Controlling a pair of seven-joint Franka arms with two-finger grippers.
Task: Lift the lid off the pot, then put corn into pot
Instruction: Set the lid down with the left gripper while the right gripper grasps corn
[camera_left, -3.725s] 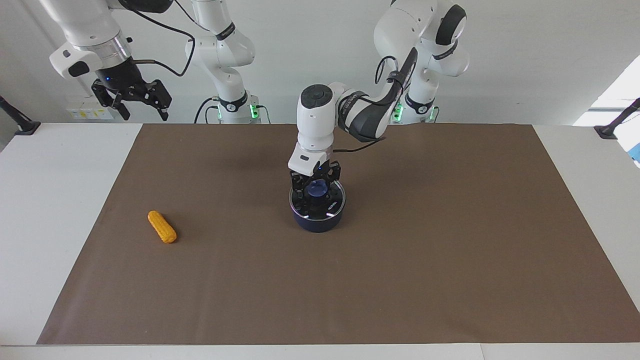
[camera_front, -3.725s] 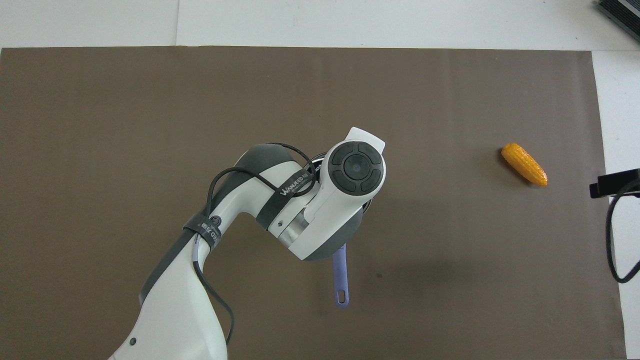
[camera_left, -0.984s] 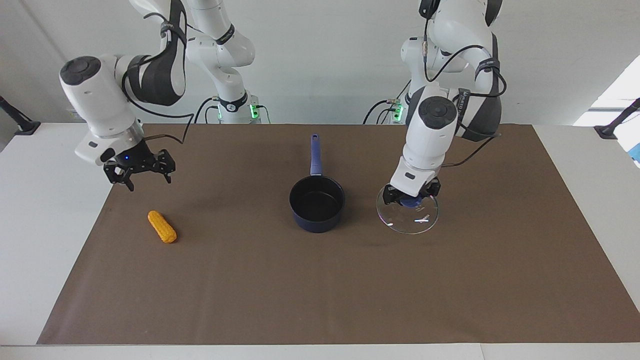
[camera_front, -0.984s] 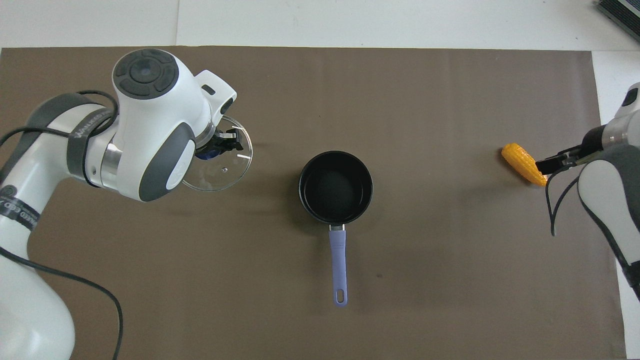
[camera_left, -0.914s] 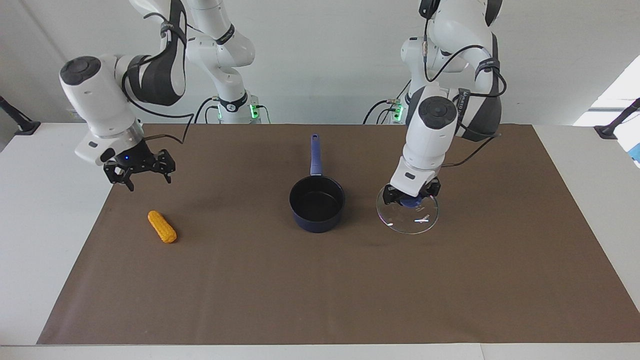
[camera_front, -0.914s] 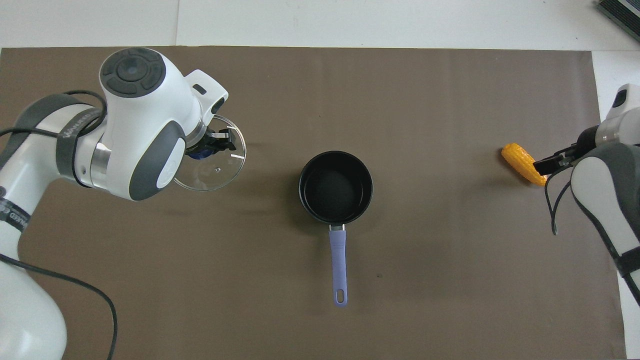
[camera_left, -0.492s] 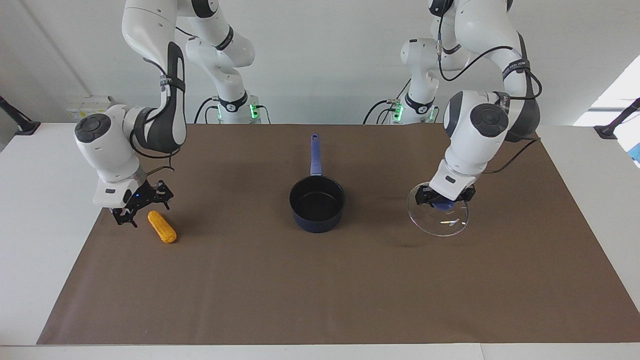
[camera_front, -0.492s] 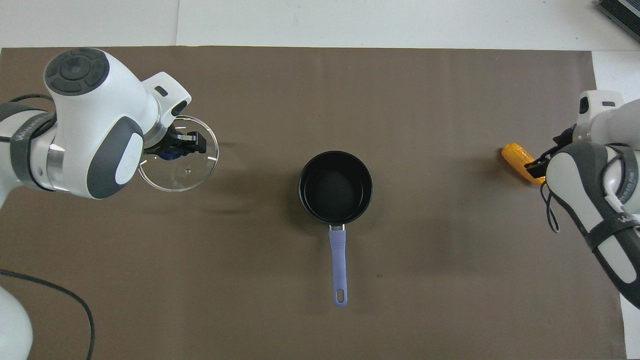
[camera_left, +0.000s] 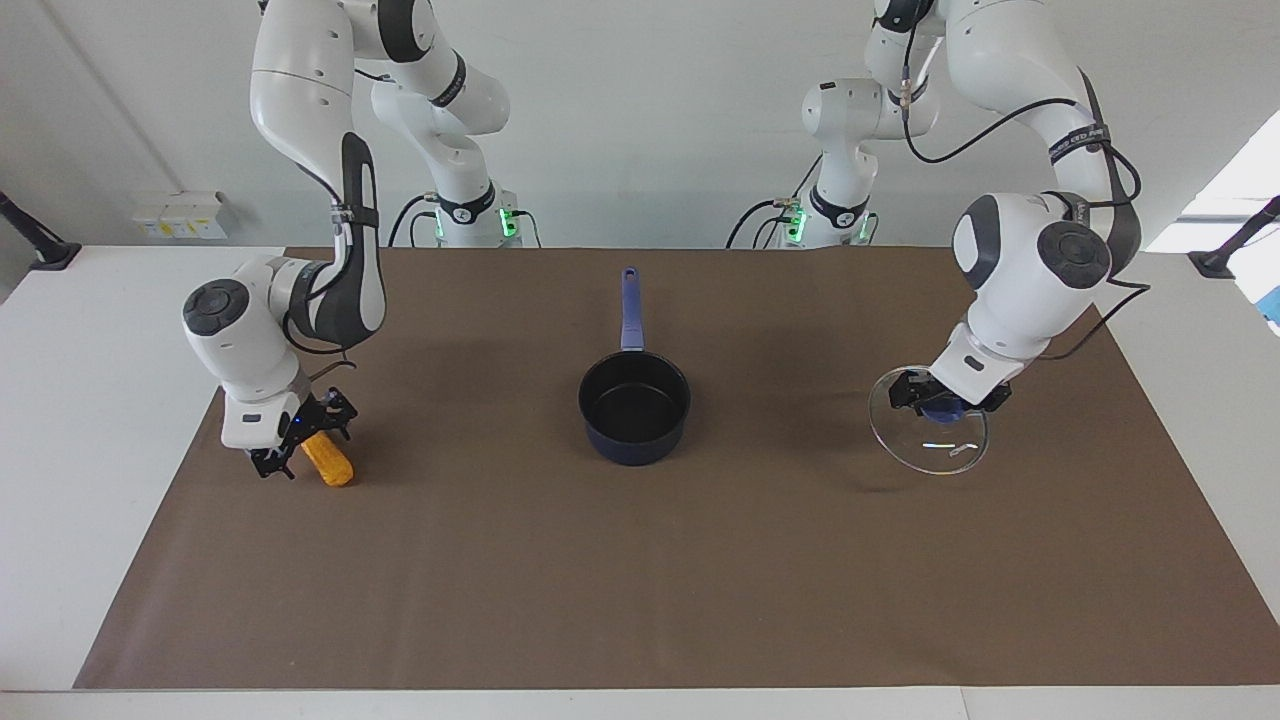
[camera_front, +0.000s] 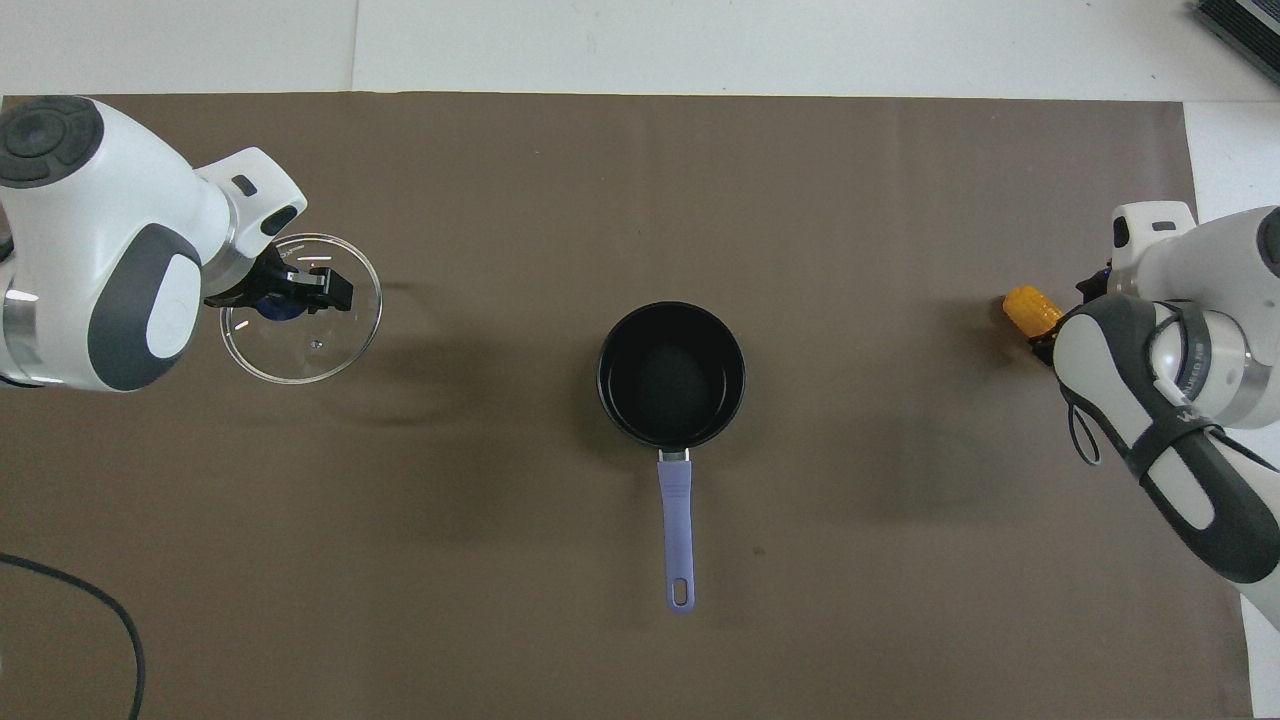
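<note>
My gripper will lower the orange corn (camera_front: 1030, 310) into the pot, and the corn will lie fully inside the pot's rim, because the navy pot's round opening (camera_front: 671, 374) is wide and empty.
The navy pot (camera_left: 634, 405) stands uncovered at the middle of the mat, its blue handle (camera_left: 628, 305) pointing toward the robots; it also shows in the overhead view (camera_front: 672, 375). My left gripper (camera_left: 945, 403) is shut on the blue knob of the glass lid (camera_left: 930, 440) and holds it tilted, a little above the mat toward the left arm's end; the lid also shows in the overhead view (camera_front: 300, 345). My right gripper (camera_left: 303, 440) is low and open, its fingers astride the orange corn (camera_left: 330, 465), which lies on the mat. In the overhead view the arm hides most of the corn (camera_front: 1028, 308).
A brown mat (camera_left: 640, 580) covers most of the white table (camera_left: 90, 400). Black mounts stand at the table's corners nearest the robots (camera_left: 40, 250) (camera_left: 1225, 255).
The left gripper has lifted the lid off the pot and carried it toward the left arm's end. The right gripper has come down from high up onto the corn.
</note>
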